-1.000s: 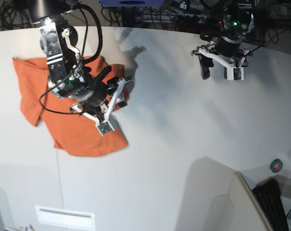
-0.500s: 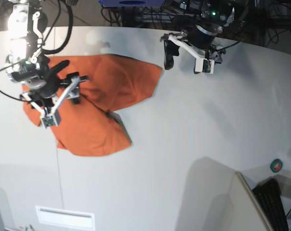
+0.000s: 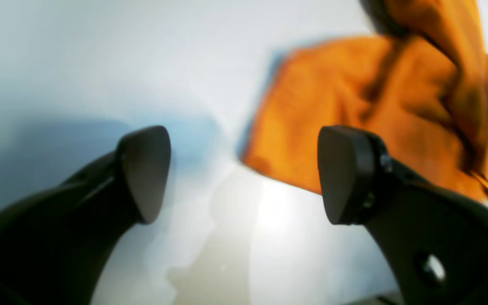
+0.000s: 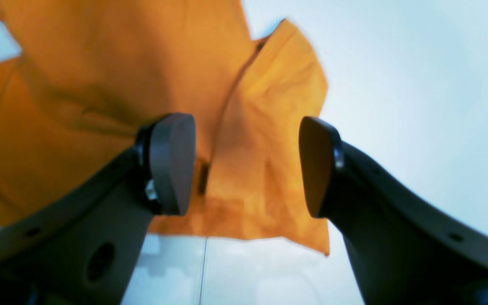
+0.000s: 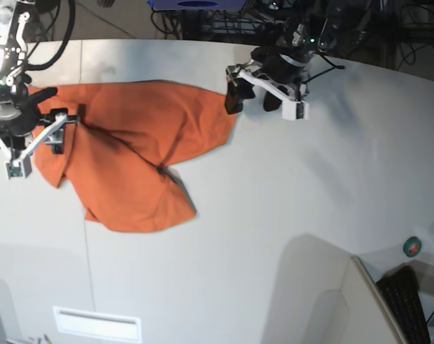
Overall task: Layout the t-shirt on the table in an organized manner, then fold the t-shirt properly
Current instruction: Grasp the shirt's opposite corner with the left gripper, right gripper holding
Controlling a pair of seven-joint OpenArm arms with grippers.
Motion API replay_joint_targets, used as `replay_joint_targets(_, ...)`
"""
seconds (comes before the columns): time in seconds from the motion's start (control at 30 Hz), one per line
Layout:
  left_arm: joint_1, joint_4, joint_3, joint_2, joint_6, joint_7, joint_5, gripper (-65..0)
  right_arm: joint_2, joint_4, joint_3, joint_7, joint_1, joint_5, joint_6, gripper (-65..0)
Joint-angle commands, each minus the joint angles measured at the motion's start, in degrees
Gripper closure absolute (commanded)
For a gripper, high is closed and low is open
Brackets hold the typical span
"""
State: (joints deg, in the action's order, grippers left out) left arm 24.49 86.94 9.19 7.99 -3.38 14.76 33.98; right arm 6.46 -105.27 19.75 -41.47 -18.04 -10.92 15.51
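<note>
The orange t-shirt is bunched up along its middle crease (image 5: 127,143), so my right gripper should grip the folded end (image 4: 225,127) and lift together with my left gripper to shake the t-shirt open.
The orange t-shirt (image 5: 141,143) lies crumpled and partly spread on the left half of the white table (image 5: 288,201). My right gripper (image 5: 53,118) is open at the shirt's left edge. In the right wrist view its jaws (image 4: 244,165) stand wide apart over the shirt (image 4: 100,84) and hold nothing. My left gripper (image 5: 251,99) is open at the shirt's right edge. In the left wrist view its jaws (image 3: 244,169) straddle a corner of the shirt (image 3: 354,110). No label shows.
A thin seam (image 5: 86,272) runs down the table near its left side, with a slot (image 5: 97,324) at the front. A small angled white panel (image 5: 371,301), a keyboard (image 5: 407,304) and a green tape roll (image 5: 412,247) sit at the front right. Cables lie behind the far edge.
The right gripper has moved left from the shirt's middle to its left edge, and the shirt now spreads wider to the right. The left gripper has moved left to the shirt's right edge.
</note>
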Motion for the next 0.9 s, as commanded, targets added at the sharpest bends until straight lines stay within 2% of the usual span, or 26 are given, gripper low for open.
replay_joint_targets(0.0,-0.45,0.23,0.96,0.23,-0.8,-0.92,0.53,-50.8,0.44,0.88,1.48,0.64,0.15,0.15,-0.17,-37.2)
replay_joint_targets(0.07,-1.24,-1.35,2.02,0.23,-0.8,-0.92,0.53,-50.0,0.53,3.52,2.63,0.64,0.15,0.15,-0.17,-37.2)
replay_joint_targets(0.1,-1.33,-2.06,2.11,0.14,-0.8,-0.92,0.53,-47.6,0.71,4.57,2.63,0.64,0.15,0.15,-0.17,-37.2)
replay_joint_targets(0.27,-2.03,-4.52,2.11,-0.03,-0.8,-0.92,0.53,-21.6,0.79,5.19,-1.59,1.96,-2.48,0.41,-0.52,-36.9)
replay_joint_targets(0.3,-2.03,-4.69,2.11,-0.03,-0.8,-0.92,0.53,-16.3,0.79,4.92,-2.91,3.28,-2.92,1.55,-1.13,-36.9)
replay_joint_targets(0.4,-2.03,-4.69,2.11,0.06,-0.8,-0.92,0.53,-0.5,0.27,5.54,-8.19,5.65,-2.84,10.26,-5.44,-37.2)
replay_joint_targets(0.5,-2.2,-4.52,2.19,0.06,-0.8,-0.92,0.53,0.0,0.09,7.91,-11.97,5.91,-1.25,16.06,-7.11,-37.2)
replay_joint_targets(0.87,-1.77,-4.25,1.84,0.32,-0.8,-0.92,0.62,0.0,-0.96,15.56,-12.32,5.74,3.49,16.5,-7.29,-36.8)
